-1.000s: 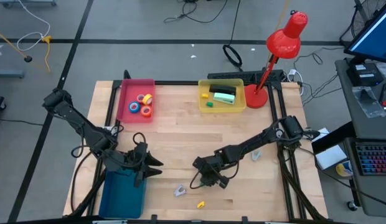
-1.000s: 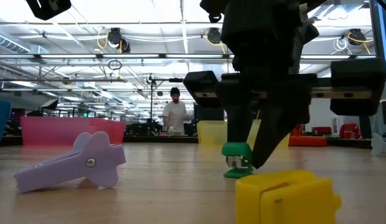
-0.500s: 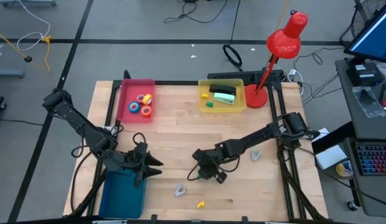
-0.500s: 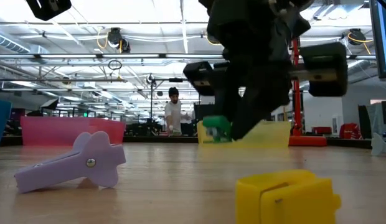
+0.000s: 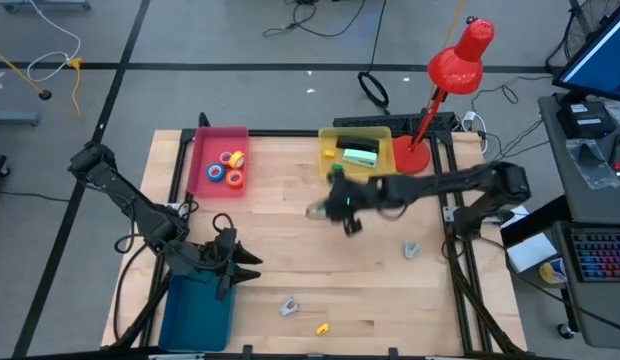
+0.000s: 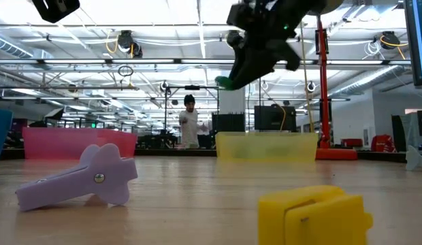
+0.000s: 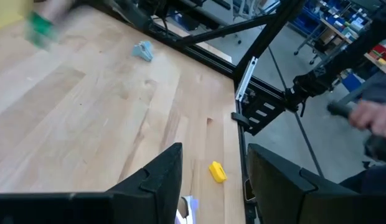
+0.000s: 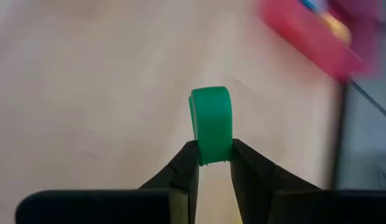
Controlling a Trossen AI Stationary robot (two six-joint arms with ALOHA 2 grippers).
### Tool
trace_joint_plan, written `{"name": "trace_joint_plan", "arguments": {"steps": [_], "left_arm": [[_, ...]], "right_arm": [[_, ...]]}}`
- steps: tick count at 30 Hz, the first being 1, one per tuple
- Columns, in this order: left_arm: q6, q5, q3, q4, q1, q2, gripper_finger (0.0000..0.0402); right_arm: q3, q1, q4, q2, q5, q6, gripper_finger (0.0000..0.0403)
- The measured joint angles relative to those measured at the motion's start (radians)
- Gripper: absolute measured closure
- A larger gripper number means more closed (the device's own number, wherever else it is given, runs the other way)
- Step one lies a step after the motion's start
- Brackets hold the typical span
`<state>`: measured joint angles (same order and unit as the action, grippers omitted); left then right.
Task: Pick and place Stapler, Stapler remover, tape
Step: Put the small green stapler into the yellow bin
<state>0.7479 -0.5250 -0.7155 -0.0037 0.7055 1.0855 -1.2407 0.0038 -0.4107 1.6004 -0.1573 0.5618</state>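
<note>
The green stapler (image 6: 224, 83) is hanging above the height of the yellow bin's rim, so the robot's right gripper should go on carrying it until it is over the bin's open bottom (image 5: 360, 172), then let go.
My right gripper (image 5: 335, 205) hangs in the air over the middle of the table, just short of the yellow bin (image 5: 356, 172), and is shut on a small green stapler (image 8: 211, 121). The low view shows the stapler (image 6: 224, 83) high above the wood. A lavender stapler remover (image 6: 78, 178) and a small yellow stapler (image 6: 313, 214) lie flat near the front edge. Tape rolls (image 5: 231, 168) sit in the pink bin (image 5: 202, 160). My left gripper (image 7: 215, 180) waits open above the blue bin (image 5: 197, 312). My right gripper pinches the green stapler by one end (image 8: 211, 155) between its two fingertips. The rest of the stapler sticks out beyond the fingers. The stapler is lifted well clear of the table.
A pale blue piece (image 5: 411, 249) lies toward the right edge. The yellow bin holds a green-and-white object (image 5: 360, 153) and small pieces. A red desk lamp (image 5: 445, 80) stands at the back right corner. Bare wood spans the table's middle.
My right gripper has lifted the green stapler off the table near the front middle. It has carried the stapler up and toward the far edge, close to the yellow bin, turning as it went. The lavender and yellow pieces have stayed where they were.
</note>
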Motion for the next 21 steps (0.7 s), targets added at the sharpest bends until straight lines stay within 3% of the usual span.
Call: {"name": "trace_joint_plan", "arguments": {"steps": [11, 15, 21], "left_arm": [[-0.018, -0.003, 0.0, 0.007, 0.0, 0.0, 0.0224], [-0.023, -0.019, 0.0, 0.007, -0.015, 0.0, 0.0224], [-0.034, 0.0, 0.0, 0.007, -0.075, 0.0, 0.0224]], "right_arm": [[-0.001, -0.41, -0.054, -0.022, -0.03, -0.079, 0.0338], [0.002, -0.476, -0.053, -0.008, -0.015, -0.079, 0.0339], [0.002, -0.485, -0.008, 0.045, 0.055, -0.076, 0.0337]]}}
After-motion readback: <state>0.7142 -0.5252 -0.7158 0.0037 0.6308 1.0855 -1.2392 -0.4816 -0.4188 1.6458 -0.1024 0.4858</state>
